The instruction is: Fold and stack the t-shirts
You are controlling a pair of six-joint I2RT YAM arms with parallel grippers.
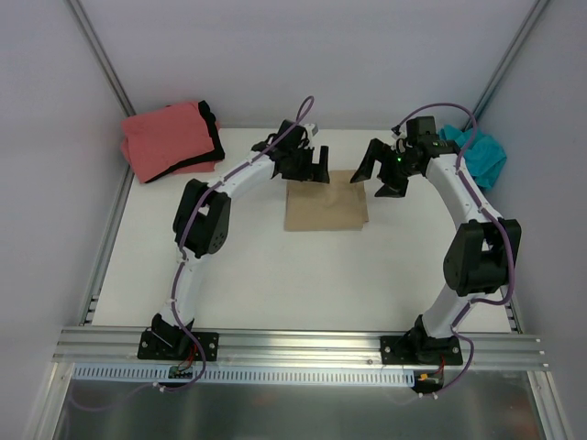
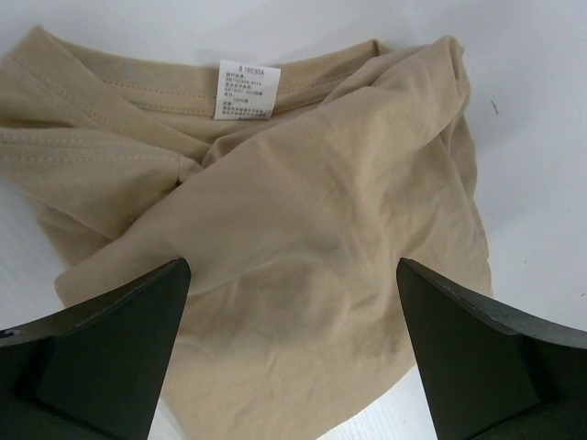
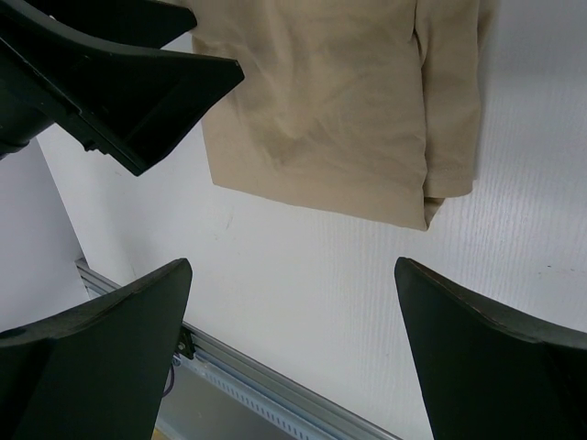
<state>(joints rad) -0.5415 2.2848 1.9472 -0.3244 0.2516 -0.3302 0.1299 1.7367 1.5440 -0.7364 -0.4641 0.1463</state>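
Observation:
The tan t-shirt's rumpled collar end (image 2: 234,115) is blocked by my left gripper above, which should back away before my right gripper turns the t-shirt from its middle (image 1: 326,203).
The tan t-shirt (image 1: 326,203) lies folded into a small rectangle in the middle of the white table. In the left wrist view the tan shirt (image 2: 303,229) shows its collar and a white label (image 2: 246,89). My left gripper (image 1: 309,165) is open and empty just above the shirt's far left edge. My right gripper (image 1: 378,174) is open and empty above the shirt's far right corner. In the right wrist view the tan shirt (image 3: 339,101) lies ahead of the open fingers (image 3: 101,339). The coral-pink t-shirt (image 1: 163,139) with the black t-shirt (image 1: 213,136) sits at the far left. The teal t-shirt (image 1: 477,154) is bunched at the far right.
The left gripper's fingers (image 3: 110,82) show at the top left of the right wrist view. A metal rail (image 1: 293,346) runs along the near table edge. Grey walls and slanted frame posts (image 1: 101,64) enclose the table.

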